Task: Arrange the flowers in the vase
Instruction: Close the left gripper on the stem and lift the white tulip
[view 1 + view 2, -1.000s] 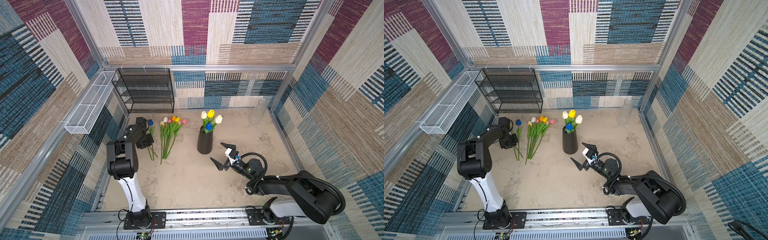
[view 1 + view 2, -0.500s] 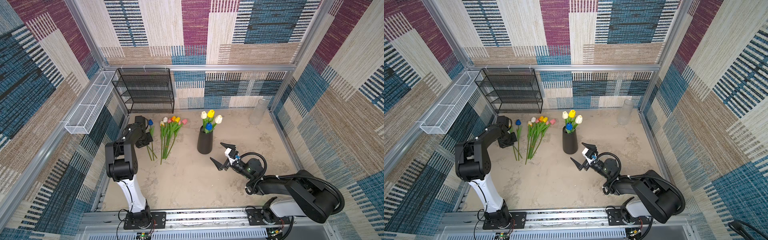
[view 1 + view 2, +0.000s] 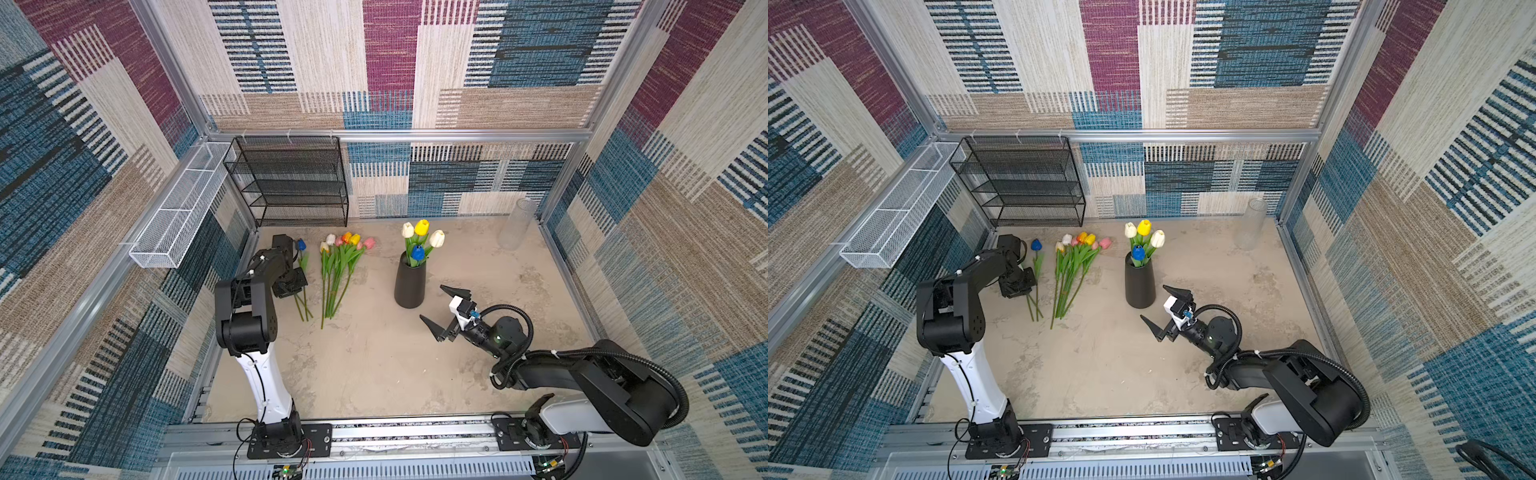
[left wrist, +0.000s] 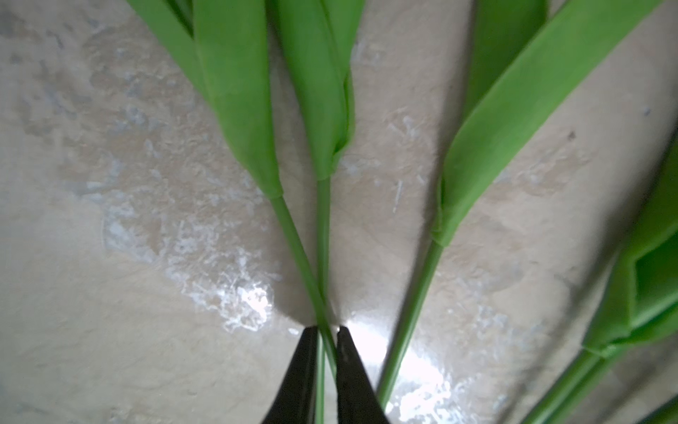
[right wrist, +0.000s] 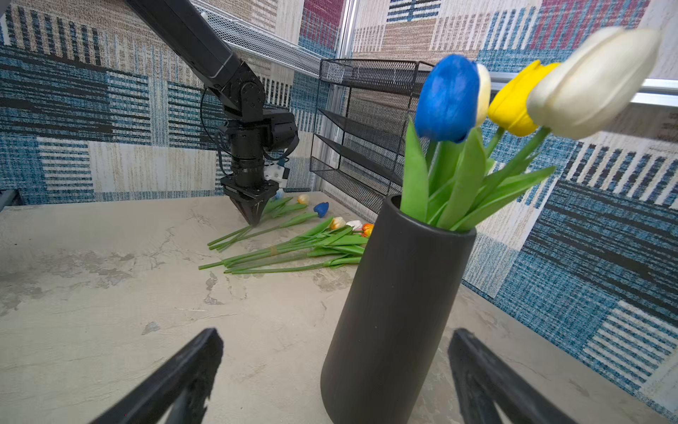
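Note:
My left gripper should open and then close on the upper stem point(image 4: 297, 243) alone before it lifts, because two green stems cross point(image 4: 321, 300) at its fingers.
A black vase point(image 3: 409, 286) stands mid-table and holds several flowers point(image 3: 422, 239) with white, yellow and blue heads. A bundle of loose flowers point(image 3: 338, 266) lies to its left. Further left lie a blue tulip point(image 3: 301, 245) and two more stems. My left gripper point(image 4: 324, 328) is shut on these two thin green stems point(image 4: 323, 257), low on the table; in the right wrist view the left gripper point(image 5: 253, 216) points straight down. My right gripper point(image 3: 432, 302) stands open just right of the vase point(image 5: 396, 301), touching nothing.
A black mesh shelf point(image 3: 291, 183) stands at the back left, with a white wire basket point(image 3: 178, 212) on the left wall. A clear glass vase point(image 3: 515, 224) stands in the back right corner. Patterned walls close in the table on three sides.
My left gripper has closed on the two stems beside the blue tulip. The right arm has not moved.

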### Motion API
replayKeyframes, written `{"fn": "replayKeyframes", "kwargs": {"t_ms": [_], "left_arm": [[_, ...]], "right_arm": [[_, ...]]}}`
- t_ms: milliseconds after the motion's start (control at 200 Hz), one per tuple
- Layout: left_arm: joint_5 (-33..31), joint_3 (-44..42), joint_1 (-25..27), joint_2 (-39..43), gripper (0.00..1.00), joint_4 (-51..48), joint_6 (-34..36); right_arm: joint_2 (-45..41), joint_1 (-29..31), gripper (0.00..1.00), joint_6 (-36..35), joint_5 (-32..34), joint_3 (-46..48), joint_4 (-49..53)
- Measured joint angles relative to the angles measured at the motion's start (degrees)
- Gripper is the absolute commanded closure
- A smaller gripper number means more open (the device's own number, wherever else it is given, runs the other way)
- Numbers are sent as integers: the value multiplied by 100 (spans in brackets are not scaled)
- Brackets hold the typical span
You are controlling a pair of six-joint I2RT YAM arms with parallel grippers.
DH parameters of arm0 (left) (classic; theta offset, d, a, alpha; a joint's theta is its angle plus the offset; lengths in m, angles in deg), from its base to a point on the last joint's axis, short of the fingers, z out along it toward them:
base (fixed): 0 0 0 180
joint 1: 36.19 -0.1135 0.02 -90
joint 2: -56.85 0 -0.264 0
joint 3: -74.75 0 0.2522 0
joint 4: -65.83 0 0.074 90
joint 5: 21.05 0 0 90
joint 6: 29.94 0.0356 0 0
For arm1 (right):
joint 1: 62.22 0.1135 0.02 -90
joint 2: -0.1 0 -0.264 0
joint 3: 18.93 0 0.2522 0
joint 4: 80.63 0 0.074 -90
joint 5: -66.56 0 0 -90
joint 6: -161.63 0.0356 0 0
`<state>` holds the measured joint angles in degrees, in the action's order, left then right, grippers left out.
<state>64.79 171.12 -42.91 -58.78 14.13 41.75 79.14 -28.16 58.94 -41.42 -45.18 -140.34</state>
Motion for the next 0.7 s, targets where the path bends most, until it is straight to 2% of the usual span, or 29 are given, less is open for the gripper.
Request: {"fn": "replayKeyframes", "kwargs": {"t_ms": [195,491,581,701], "left_arm": [[0,-22,0,79,96,4,0],[-35,-374,0,804,100,20,-4],[-42,-546,0,1032,78,50,-2],[-9,-553,0,933,75,85,7]], "right_arm": [[7,0,0,0,-2,0,-2],[22,0,0,0,-7,0,-2],[24,0,0,2,-11,0,-2],[37,0,0,7,-52,-20,-4]]}}
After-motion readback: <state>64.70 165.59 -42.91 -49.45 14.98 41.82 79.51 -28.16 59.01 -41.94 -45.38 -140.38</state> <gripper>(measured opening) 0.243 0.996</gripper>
